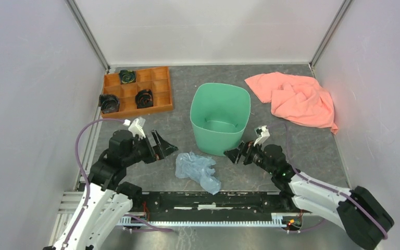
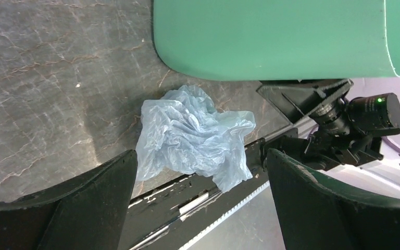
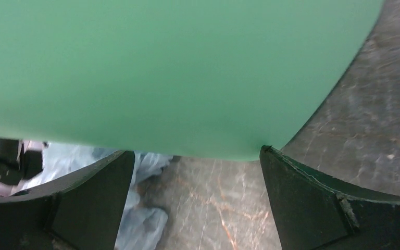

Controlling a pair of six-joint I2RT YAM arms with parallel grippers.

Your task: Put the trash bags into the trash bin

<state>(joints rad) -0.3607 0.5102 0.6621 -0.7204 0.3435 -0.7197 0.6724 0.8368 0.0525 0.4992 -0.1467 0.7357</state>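
Note:
My right gripper is to take the bag's near end [image 1: 211, 184], but the trash bin's front side [image 1: 212, 144] crowds the trash bag, so next I push the bin back first.
The crumpled pale blue-grey trash bag [image 1: 198, 171] lies on the table just in front of the mint-green trash bin [image 1: 220, 119], which stands upright with nothing showing inside. My left gripper [image 1: 164, 148] is open and empty, left of the bag and apart from it. In the left wrist view the bag [image 2: 195, 136] lies ahead between the spread fingers, below the bin wall [image 2: 281, 36]. My right gripper [image 1: 235, 154] is open and empty, at the bin's lower right corner. In the right wrist view the bin wall [image 3: 177, 73] fills the top and the bag [image 3: 140, 219] shows at lower left.
An orange compartment tray [image 1: 137, 91] with black parts stands at the back left. A salmon-pink cloth [image 1: 297, 98] lies at the back right. The black mounting rail [image 1: 208, 200] runs along the near edge just below the bag. Grey walls close in both sides.

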